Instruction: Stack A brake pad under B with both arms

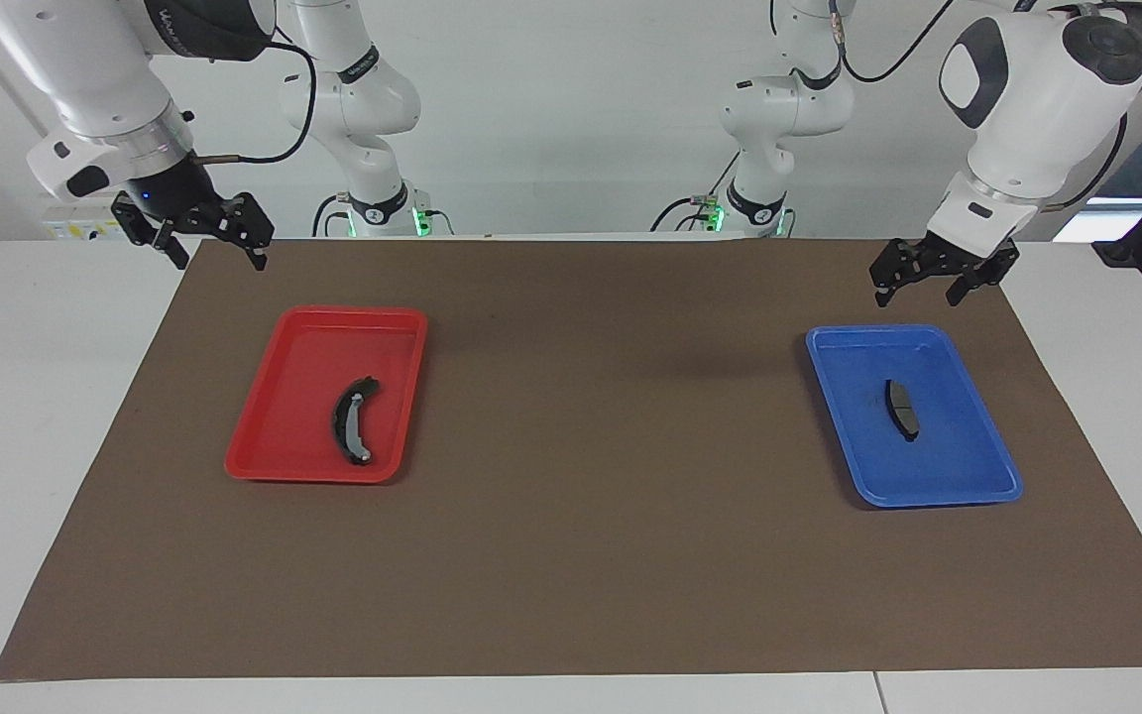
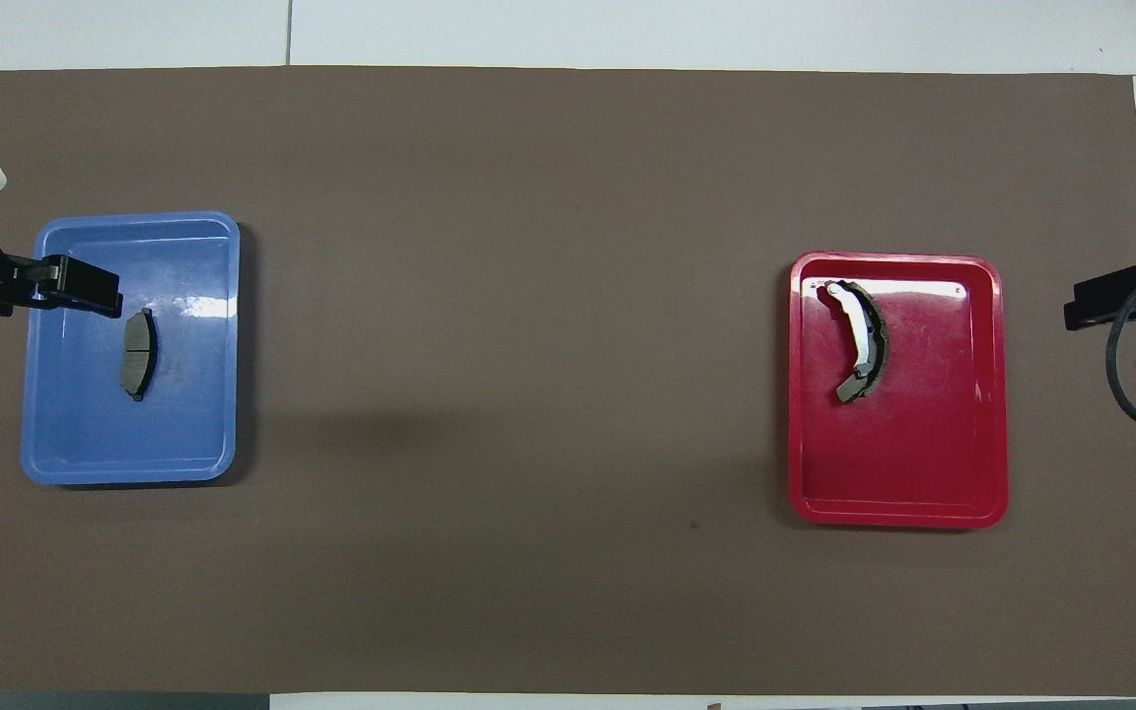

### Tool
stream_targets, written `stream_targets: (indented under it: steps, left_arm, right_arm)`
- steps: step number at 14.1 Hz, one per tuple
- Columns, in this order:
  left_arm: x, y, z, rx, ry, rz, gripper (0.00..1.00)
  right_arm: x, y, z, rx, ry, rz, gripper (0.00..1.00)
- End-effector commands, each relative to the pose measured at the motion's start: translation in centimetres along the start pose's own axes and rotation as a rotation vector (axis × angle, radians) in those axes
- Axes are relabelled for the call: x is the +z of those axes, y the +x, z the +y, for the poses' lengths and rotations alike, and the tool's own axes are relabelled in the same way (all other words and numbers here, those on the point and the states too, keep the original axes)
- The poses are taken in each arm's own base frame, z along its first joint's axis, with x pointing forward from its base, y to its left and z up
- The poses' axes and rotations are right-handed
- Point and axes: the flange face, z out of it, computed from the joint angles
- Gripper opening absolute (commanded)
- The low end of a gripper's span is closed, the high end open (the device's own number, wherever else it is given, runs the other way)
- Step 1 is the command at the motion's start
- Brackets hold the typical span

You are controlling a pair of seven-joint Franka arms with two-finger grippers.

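Observation:
B's crescent [image 2: 878, 339] is longer than the A brake pad [image 2: 138, 354], so B will cover most of the A brake pad when I lower B on top.
The A brake pad [image 1: 902, 409] [image 2: 138, 353], short, flat and dark grey, lies in a blue tray [image 1: 968, 476] [image 2: 203, 434] toward the left arm's end of the table. B [image 1: 355, 420] [image 2: 859, 340], the longer black crescent pad with a light strip, lies in a red tray [image 1: 303, 446] [image 2: 923, 483] toward the right arm's end. My left gripper [image 1: 920, 296] [image 2: 100, 296] hangs open in the air over the blue tray's rim, holding nothing. My right gripper [image 1: 219, 253] [image 2: 1086, 306] hangs open over the mat's edge beside the red tray, also holding nothing.
A brown mat [image 1: 591, 496] [image 2: 529, 296] covers most of the white table [image 1: 36, 397], and both trays stand on it far apart. A black cable [image 2: 1120, 385] loops down by the right gripper.

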Motion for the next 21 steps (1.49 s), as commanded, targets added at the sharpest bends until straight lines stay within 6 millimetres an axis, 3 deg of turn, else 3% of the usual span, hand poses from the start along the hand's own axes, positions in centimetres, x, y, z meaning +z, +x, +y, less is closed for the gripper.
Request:
stream_targets:
  steps: [1,4,15,17,21]
  left_arm:
    - [-1.3,-0.5,-0.6,-0.011,0.019,0.031,0.99]
    - [-1.9,-1.4,-0.6,-0.015,0.02,0.03,0.99]
    - [-1.6,-1.2,-0.8,-0.019,0.02,0.042,0.99]
    - [-0.9,-1.0,-2.0,-0.036,0.022,0.09,0.99]
    - [2.9,-0.3,-2.6,0.046,0.028,0.118,0.98]
  right_arm:
    - [-0.4,-0.2,-0.1,-0.023,0.02,0.019,1.0]
    - [-0.4,-0.2,-0.1,-0.021,0.02,0.018,1.0]
    - [-0.2,-0.3,-0.7,-0.029,0.019,0.028,1.0]
    - [1.2,-0.2,-1.5,-0.04,0.019,0.042,1.0]
    - [8.1,-0.1,-3.0,-0.054,0.024,0.08,1.0]
